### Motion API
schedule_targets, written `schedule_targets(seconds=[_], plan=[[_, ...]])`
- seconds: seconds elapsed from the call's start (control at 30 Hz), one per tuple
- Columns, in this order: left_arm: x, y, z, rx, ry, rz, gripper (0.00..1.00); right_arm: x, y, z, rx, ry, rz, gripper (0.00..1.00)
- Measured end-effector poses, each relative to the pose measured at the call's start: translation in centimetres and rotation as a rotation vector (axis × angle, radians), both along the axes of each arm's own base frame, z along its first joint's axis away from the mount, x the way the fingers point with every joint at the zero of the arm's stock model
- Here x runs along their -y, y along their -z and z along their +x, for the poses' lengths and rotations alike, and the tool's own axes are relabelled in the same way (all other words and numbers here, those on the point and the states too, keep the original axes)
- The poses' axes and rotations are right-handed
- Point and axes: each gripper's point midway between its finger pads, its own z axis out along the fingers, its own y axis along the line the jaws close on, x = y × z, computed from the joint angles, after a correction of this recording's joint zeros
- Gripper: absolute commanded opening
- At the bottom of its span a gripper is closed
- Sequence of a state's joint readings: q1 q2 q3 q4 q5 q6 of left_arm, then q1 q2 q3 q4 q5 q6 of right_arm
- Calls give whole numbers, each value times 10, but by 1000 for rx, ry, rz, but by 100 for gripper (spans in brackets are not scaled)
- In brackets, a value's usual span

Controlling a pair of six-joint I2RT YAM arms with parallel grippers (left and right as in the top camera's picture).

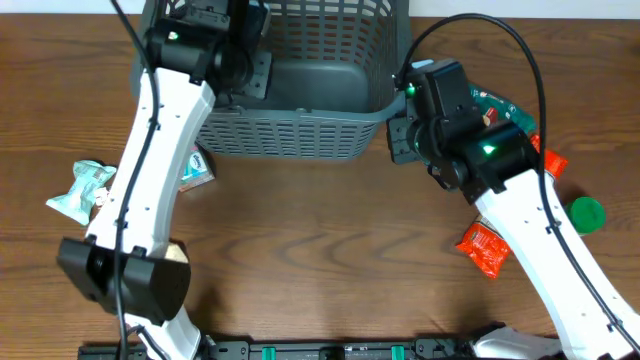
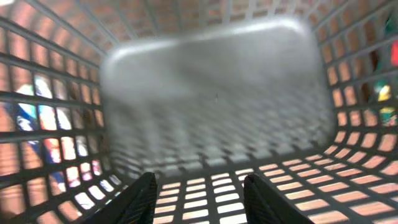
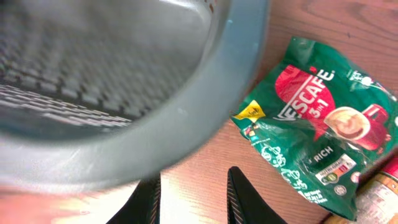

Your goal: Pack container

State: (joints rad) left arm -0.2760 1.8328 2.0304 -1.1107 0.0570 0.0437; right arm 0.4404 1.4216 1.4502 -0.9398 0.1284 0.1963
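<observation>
Next, my left gripper moves away from the basket first, because the basket's side hangs over the small blue-white box (image 1: 197, 170). Then my right gripper should press against the basket's right side (image 1: 402, 45) from inside and push the basket clear.
The container (image 1: 290, 135), a large dark grey lattice basket, stands at the back middle of the table. Its solid bottom (image 2: 217, 93) is bare in the left wrist view. My left gripper (image 2: 199, 177) is inside the basket, open, with nothing between its fingers; from overhead the left wrist (image 1: 215, 40) covers it. My right gripper (image 3: 194, 177) is open just outside the basket's right front corner, over bare wood. The thick rim (image 3: 186, 106) runs right by its left finger; I cannot tell whether they touch. From overhead the right gripper (image 1: 398, 125) sits against that corner.
A green Nescafe pouch (image 3: 317, 137) lies right of the basket, beside a jar (image 3: 379, 193). Overhead: a red packet (image 1: 484, 248) and a green-lidded jar (image 1: 585, 213) at the right, a pale teal packet (image 1: 80, 190) and a small blue-white box (image 1: 198, 168) at the left.
</observation>
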Motion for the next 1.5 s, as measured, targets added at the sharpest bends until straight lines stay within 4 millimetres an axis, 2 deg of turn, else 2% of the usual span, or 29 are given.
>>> schedule_targets(seconds=[0.13,0.2,0.27,0.37,0.4,0.47,0.5,0.53,0.63,0.73,0.87,0.97,1.17,1.5], plan=[[-11,-45,-16,111,-13,6,57,8,-32,-11,87,15,33,21],[-17,-71,-29,169,-20,-3,61,13,-54,-15,160,29,58,5],[-23,-90,-42,209,-29,-1,62,16,-76,-16,238,34,83,1],[-40,-106,-62,238,-71,45,62,16,-111,-15,365,30,130,1],[-44,-108,-65,240,-82,57,61,16,-117,-15,385,27,135,1],[-60,-108,-71,230,-133,106,51,12,-130,-12,436,6,154,1],[-69,-106,-73,221,-167,122,39,10,-133,-11,447,-5,161,1],[-81,-104,-75,206,-206,142,31,7,-134,-9,454,-17,166,1],[-112,-99,-77,175,-323,165,30,-6,-132,-1,453,-60,189,1],[-147,-97,-81,158,-465,162,30,-25,-121,13,425,-123,208,1],[-174,-97,-85,154,-575,159,30,-47,-108,33,379,-183,224,1],[-182,-97,-86,154,-605,155,30,-61,-103,51,366,-209,235,1],[-183,-97,-86,155,-621,147,31,-78,-100,79,383,-231,251,1],[-183,-97,-86,155,-623,146,31,-83,-52,104,292,-214,220,1]])
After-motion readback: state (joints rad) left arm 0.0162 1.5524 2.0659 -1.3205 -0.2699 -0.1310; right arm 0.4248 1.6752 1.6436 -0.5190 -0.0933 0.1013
